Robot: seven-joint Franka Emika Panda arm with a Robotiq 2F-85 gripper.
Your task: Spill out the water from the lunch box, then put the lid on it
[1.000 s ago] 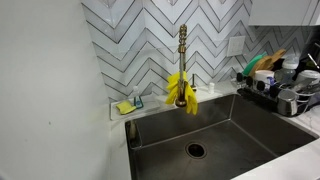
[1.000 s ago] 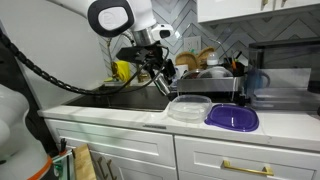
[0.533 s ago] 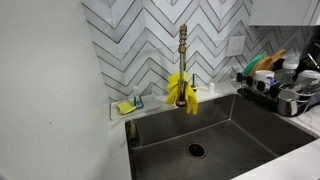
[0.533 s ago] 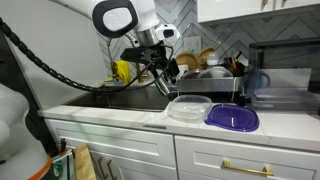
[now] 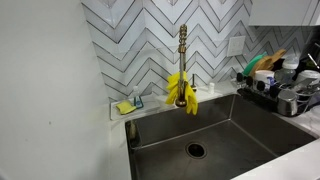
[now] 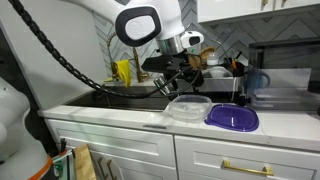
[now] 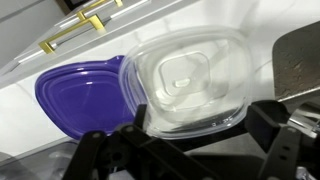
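I should keep moving my gripper toward the clear lunch box's rim on the side next to the purple lid (image 6: 233, 117) and close it there, because the box stands open and its thin upright side can fit between my open fingers.
The lunch box (image 6: 188, 107) is a clear plastic container with rounded corners, sitting on the white counter next to the sink. It fills the middle of the wrist view (image 7: 190, 85). Its purple lid (image 6: 232, 117) lies flat on the counter beside it and overlaps its edge in the wrist view (image 7: 80, 95). My gripper (image 6: 172, 86) hangs above the lunch box's dish-rack-side rim. Its black fingers (image 7: 195, 135) are spread wide apart, open and empty, with the dish-rack-side rim of the box between them.
The steel sink (image 5: 200, 135) with a brass tap (image 5: 183, 50) and yellow gloves (image 5: 181, 90) is beside the counter. A loaded dish rack (image 6: 215, 82) stands behind the lunch box. A sponge holder (image 5: 128, 105) sits at the sink corner.
My arm has swung from over the sink edge toward the dish rack and down, so the gripper is now over the lunch box. The lunch box and lid have not moved.
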